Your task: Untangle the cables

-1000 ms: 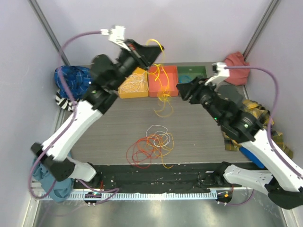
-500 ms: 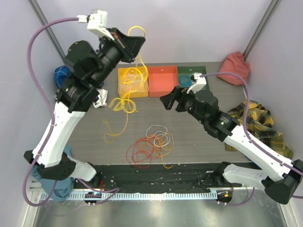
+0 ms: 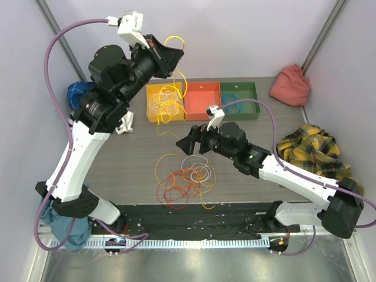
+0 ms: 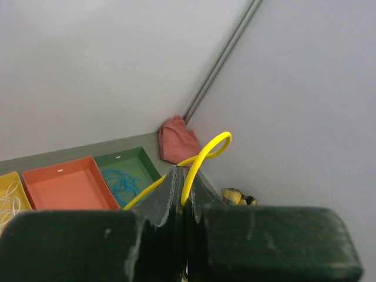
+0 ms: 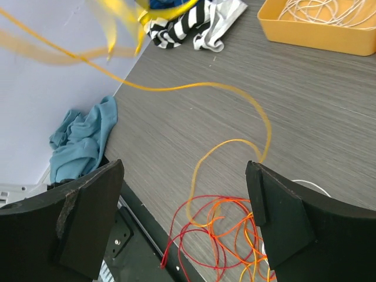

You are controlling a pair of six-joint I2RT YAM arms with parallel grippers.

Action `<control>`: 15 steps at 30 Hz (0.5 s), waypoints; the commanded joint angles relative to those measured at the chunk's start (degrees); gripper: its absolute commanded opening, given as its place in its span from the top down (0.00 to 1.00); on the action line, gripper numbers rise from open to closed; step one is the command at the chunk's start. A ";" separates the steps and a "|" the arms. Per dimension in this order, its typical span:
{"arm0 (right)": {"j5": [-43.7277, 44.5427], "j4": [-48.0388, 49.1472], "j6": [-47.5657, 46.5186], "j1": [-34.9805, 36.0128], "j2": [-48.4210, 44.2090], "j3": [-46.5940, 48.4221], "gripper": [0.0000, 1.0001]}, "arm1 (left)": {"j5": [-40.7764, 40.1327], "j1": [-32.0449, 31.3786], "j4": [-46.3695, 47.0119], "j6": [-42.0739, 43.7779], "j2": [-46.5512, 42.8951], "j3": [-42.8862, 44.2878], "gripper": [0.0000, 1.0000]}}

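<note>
Next, my right gripper pinches the lower loops and pulls them toward the plaid cloth, because the yellow cable is hanging in crossed loops below my left gripper.
My left gripper is raised high over the back of the table and shut on a yellow cable. That cable loops above the fingers and hangs down past the yellow bin to the table. In the left wrist view the jaws are closed with the yellow cable pinched between them. A tangle of red, orange and white cables lies at the front middle. My right gripper is open and empty just behind the tangle. In the right wrist view it hovers over the red and orange loops and the yellow strand.
At the back stand a yellow bin holding white cable, an orange bin and a green bin holding blue cable. Cloths lie around: red, plaid, striped, teal.
My left arm swung left with the yellow cable, which now hangs over the yellow bin instead of the orange one. My right arm moved left and forward, down to just behind the tangle.
</note>
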 commanded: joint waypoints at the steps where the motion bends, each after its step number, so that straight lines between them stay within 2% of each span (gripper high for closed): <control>1: -3.44 10.19 0.04 0.71 1.31 -1.44 0.06 | 1.46 0.04 -0.22 -0.73 0.15 2.89 1.00; 11: -2.57 13.36 -4.70 1.85 8.87 0.22 0.07 | 3.14 0.04 -1.28 -2.92 0.07 5.71 1.00; 14: 0.59 13.89 -8.74 3.69 11.51 1.01 0.07 | 5.33 0.04 -0.93 -4.41 0.24 5.62 1.00; 15: 4.52 13.63 -9.79 4.13 12.65 1.54 0.07 | 5.77 0.04 -0.84 -4.86 0.33 5.62 1.00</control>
